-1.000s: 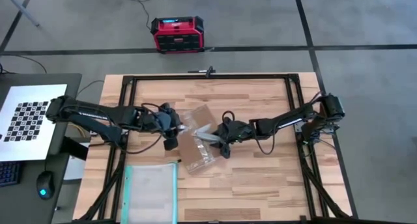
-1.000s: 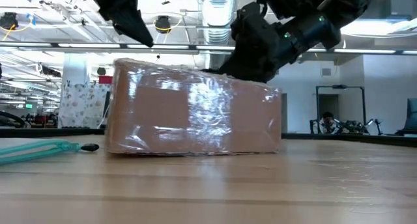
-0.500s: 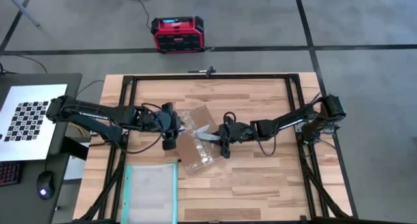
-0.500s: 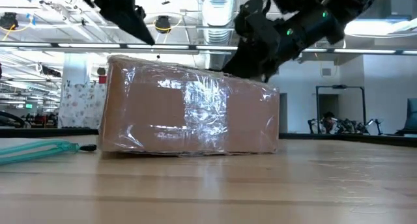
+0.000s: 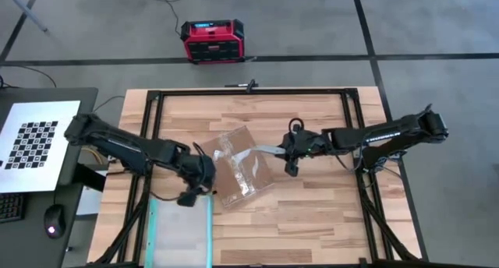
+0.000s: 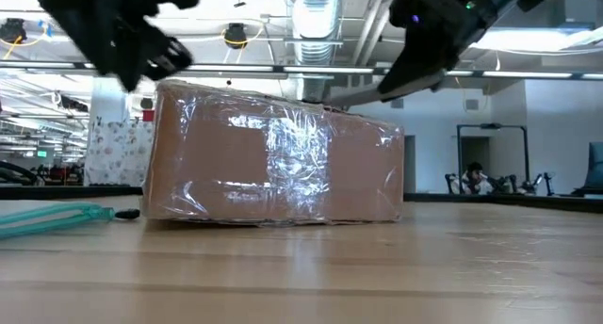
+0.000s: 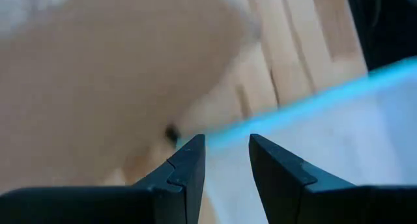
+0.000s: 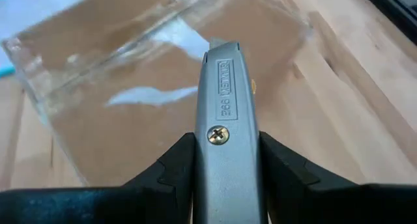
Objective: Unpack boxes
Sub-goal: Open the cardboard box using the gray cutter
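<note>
The box's taped end point(image 6: 297, 159) points toward the table's near edge. Next, my left gripper pushes the box round point(image 5: 238, 199) until that end points toward the knife in my right gripper.
The brown cardboard box point(image 5: 238, 171) point(image 6: 278, 169), shiny with clear tape, rests flat on the table's middle. My right gripper point(image 5: 284, 150) point(image 8: 225, 168) is off the box's right side, shut on a grey utility knife point(image 5: 267, 150) point(image 8: 225, 100). The knife's nose hangs over the right part of the box top point(image 6: 332, 103); whether it touches the box, I cannot tell. My left gripper point(image 5: 189, 196) point(image 7: 225, 149) is open with nothing between its fingers. It hangs at the box's near left corner, over the far edge of the clear teal-edged pouch point(image 5: 181, 229). My right gripper pinches the knife's body point(image 8: 225, 142) between its two fingers point(image 8: 176, 165), one on each narrow edge, with the screw side facing up. The fingers come from the table's right, slanting down, and lie along the knife. The knife sticks out ahead of them toward the box, lifted clear of the table.
The pouch lies flat near the table's near left edge point(image 6: 57, 216). A black frame point(image 5: 249, 91) runs round the table. A red and black case point(image 5: 212, 40) stands on the floor beyond the far edge. A checkerboard sheet point(image 5: 35, 139) lies on the side desk at left.
My right gripper has drawn back with the knife toward the table's right edge and risen, coming off the middle of the box top. My left gripper has swung from the box's far left side toward the near edge and down, and has turned at the wrist.
</note>
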